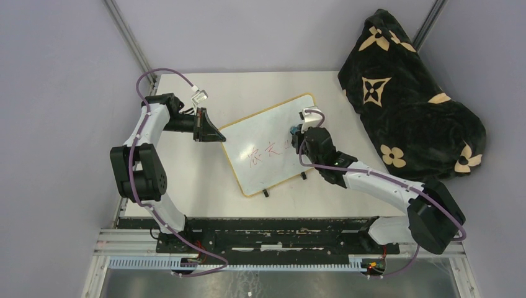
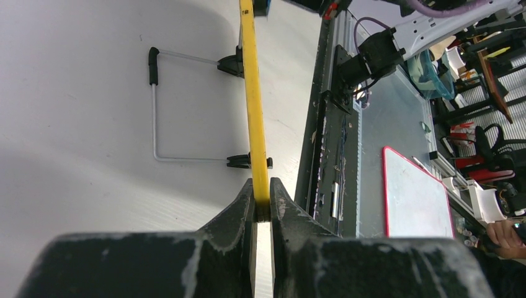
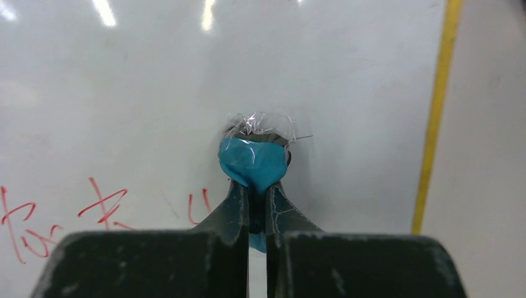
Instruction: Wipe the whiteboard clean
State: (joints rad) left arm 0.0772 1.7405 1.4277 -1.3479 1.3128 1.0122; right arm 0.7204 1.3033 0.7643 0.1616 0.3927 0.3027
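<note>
The blue eraser (image 1: 294,130) is on clean white above the nearest red mark, so the robot's right gripper should wipe back down with the eraser and rub off that red mark (image 1: 286,143).
The whiteboard (image 1: 273,133) lies tilted at the table's middle, white with a yellow frame and red handwriting (image 1: 263,151) in its lower middle. My left gripper (image 1: 214,133) is shut on the board's left frame edge, seen edge-on as a yellow strip (image 2: 254,99) in the left wrist view. My right gripper (image 1: 296,138) is shut on the blue eraser (image 3: 255,161), which presses on the board's white surface (image 3: 347,81) just right of the red writing (image 3: 102,205).
A black blanket with tan flowers (image 1: 406,99) lies at the table's right. The board's wire stand (image 2: 155,112) and black feet (image 2: 248,161) show in the left wrist view. The black rail (image 1: 267,230) runs along the near edge.
</note>
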